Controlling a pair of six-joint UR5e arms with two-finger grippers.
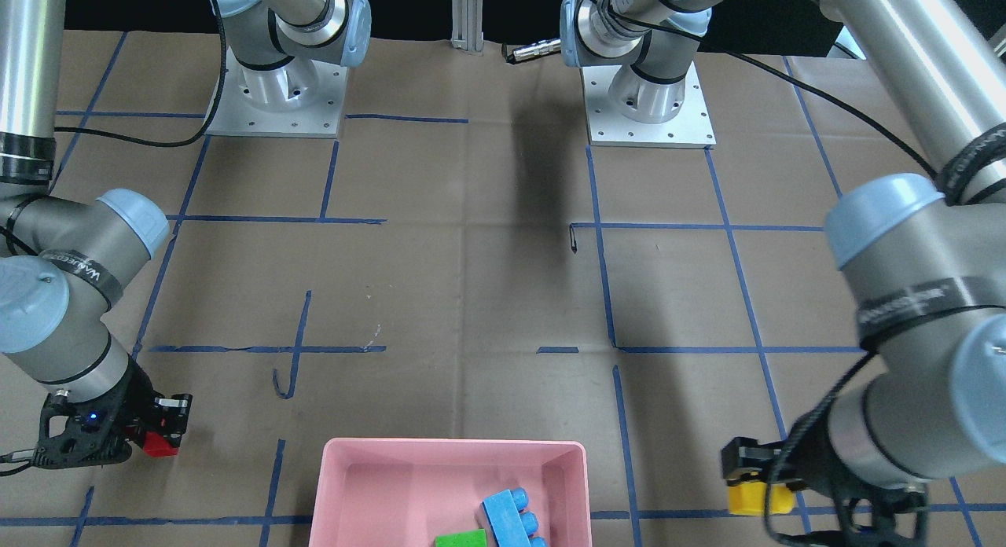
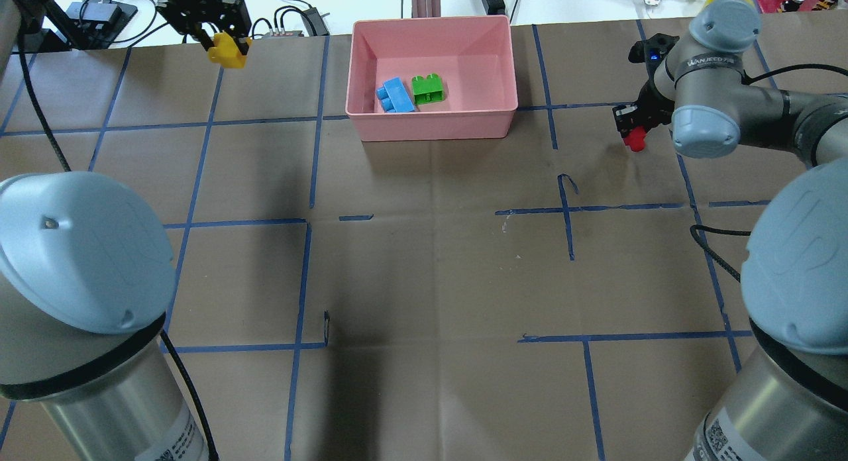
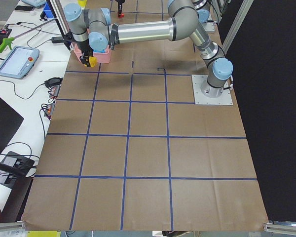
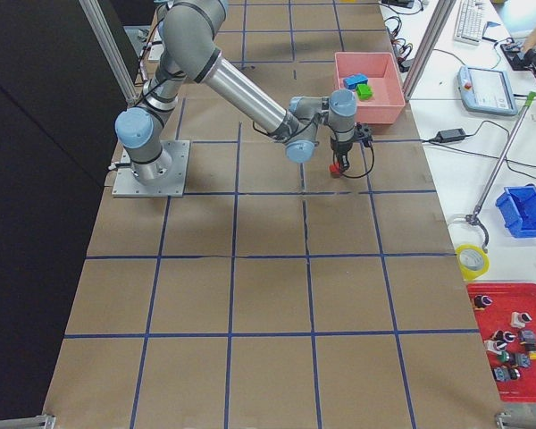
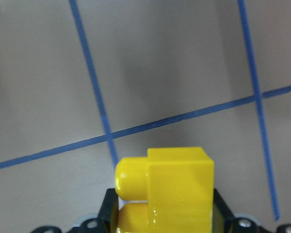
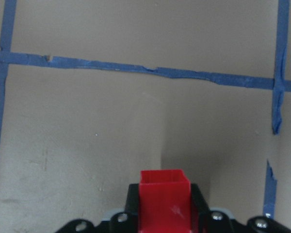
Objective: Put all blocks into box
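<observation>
I should pull the red block back with my right gripper until my left gripper places the yellow block, because both grippers hold blocks that are meant for the pink box.
The pink box point(image 2: 434, 124) stands at the far middle of the table and also shows in the front view point(image 1: 334, 484). A blue block point(image 2: 395, 95) and a green block point(image 2: 428, 89) lie inside it. My left gripper point(image 2: 225, 47) is shut on the yellow block point(image 2: 228, 50), held above the table left of the box; the block shows at the bottom middle of the left wrist view point(image 5: 177, 189). My right gripper point(image 2: 633, 135) is shut on the small red block point(image 2: 636, 140), held right of the box; it shows in the right wrist view point(image 6: 165, 204).
Brown paper with blue tape lines point(image 2: 311, 116) covers the table. Both arm bases point(image 1: 275, 99) are bolted at the robot's side. Cables and gear point(image 2: 291, 20) lie past the table's far edge.
</observation>
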